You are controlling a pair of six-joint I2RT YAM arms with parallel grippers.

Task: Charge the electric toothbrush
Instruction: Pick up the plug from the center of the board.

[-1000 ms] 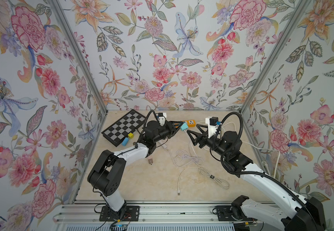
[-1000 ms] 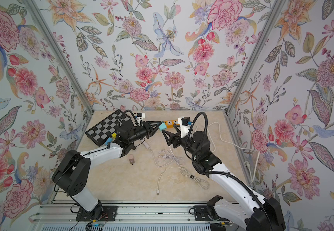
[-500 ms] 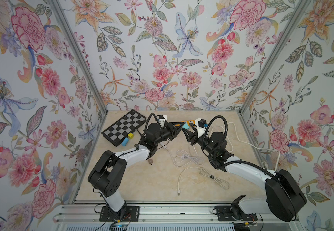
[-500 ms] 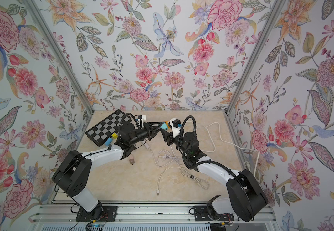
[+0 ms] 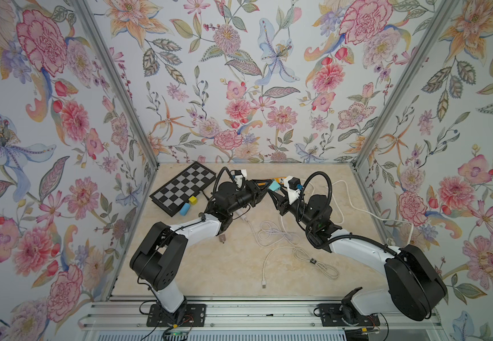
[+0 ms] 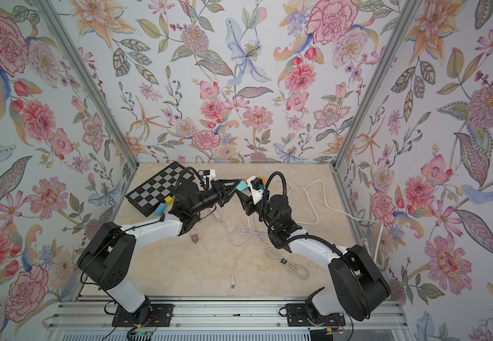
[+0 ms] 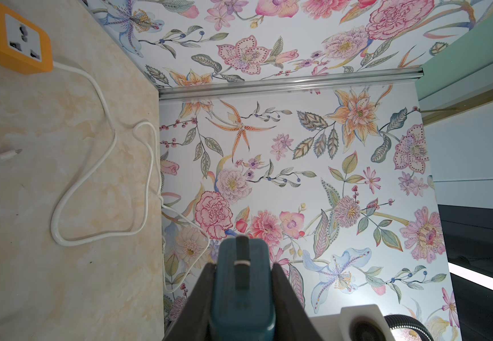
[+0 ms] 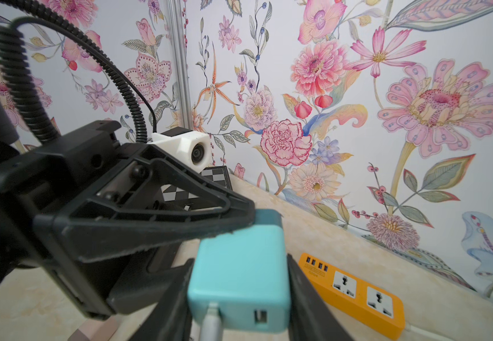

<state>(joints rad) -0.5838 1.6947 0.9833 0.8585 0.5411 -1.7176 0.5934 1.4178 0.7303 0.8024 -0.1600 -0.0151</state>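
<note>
Both my grippers are holding the teal charger block [image 5: 274, 185]. Next, my left gripper opens and moves away before my right gripper takes the block to the orange power strip [image 8: 348, 292].
A teal charger block [image 5: 274, 186] hangs above the back of the table, held between both arms. My left gripper [image 7: 242, 267] is shut on it, fingers flat against two faces of the charger block [image 7: 242, 295]. My right gripper [image 8: 239, 261] has closed on the charger block's [image 8: 239, 283] other two sides, and both fingers touch it. A grey-white cable plug [image 8: 209, 320] sits in one port beside an empty USB port. An orange power strip [image 8: 354, 295] lies just beyond on the table. The electric toothbrush shows only partly, behind the left arm.
A chessboard [image 5: 186, 186] lies at the back left with a blue block [image 5: 185, 208] and a yellow block [image 5: 192, 200] beside it. Loose white cables [image 5: 277, 236] sprawl mid-table. A small pinkish piece [image 5: 222, 238] lies by the left arm. The strip's thick cord [image 5: 342, 195] loops rightward.
My right gripper has moved left to the charger block held by the left gripper, and its jaws have narrowed onto the block's sides. The left gripper has kept its grip.
</note>
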